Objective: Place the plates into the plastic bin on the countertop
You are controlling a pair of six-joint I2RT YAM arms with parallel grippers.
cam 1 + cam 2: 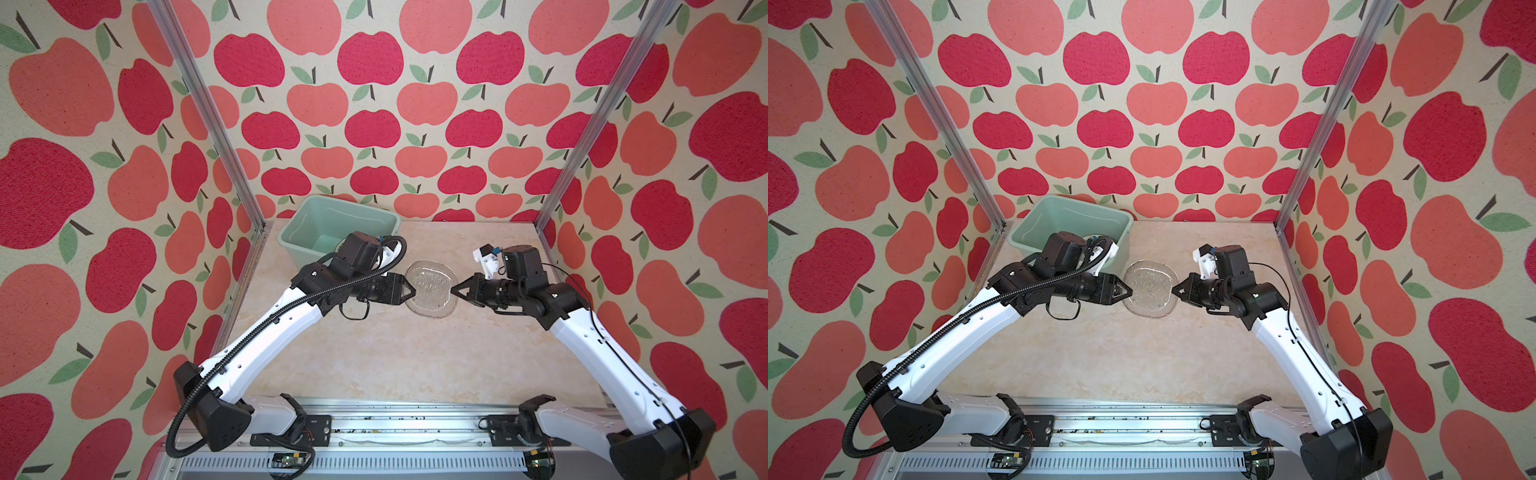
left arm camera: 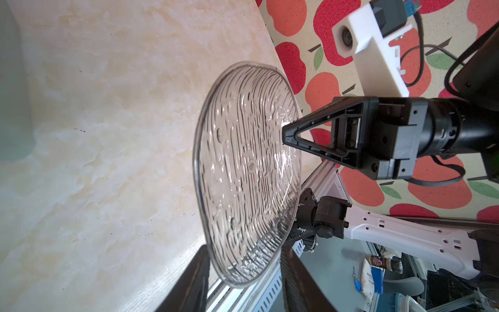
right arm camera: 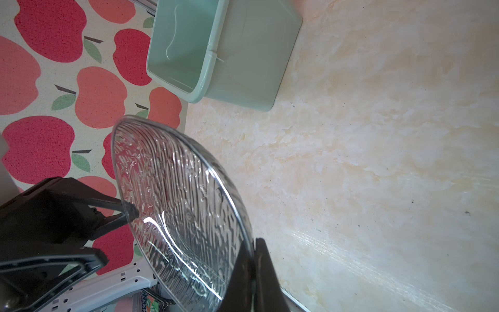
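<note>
Next, I close my left gripper on the opposite rim point(image 2: 242, 281) before I open my right gripper, because my right gripper is holding the glass plate across from the bin point(image 1: 329, 227).
A clear ribbed glass plate point(image 1: 430, 289) point(image 1: 1149, 289) hangs tilted on edge above the countertop point(image 1: 374, 353), between my two grippers. My right gripper point(image 1: 456, 289) point(image 3: 253, 243) is shut on its right rim, the fingers pinching the glass. My left gripper point(image 1: 411, 289) point(image 2: 244, 259) straddles the opposite rim; in the left wrist view one finger lies close to the plate point(image 2: 248, 167) and the other stands off with a gap. The pale green plastic bin point(image 1: 328, 224) point(image 3: 209, 67) sits at the back left, behind my left wrist.
Aluminium rails edge the countertop at the sides and front. Apple-patterned walls close in on three sides. My left forearm and its black cable loop lie in front of the bin. Bare countertop stretches in front of the plate.
</note>
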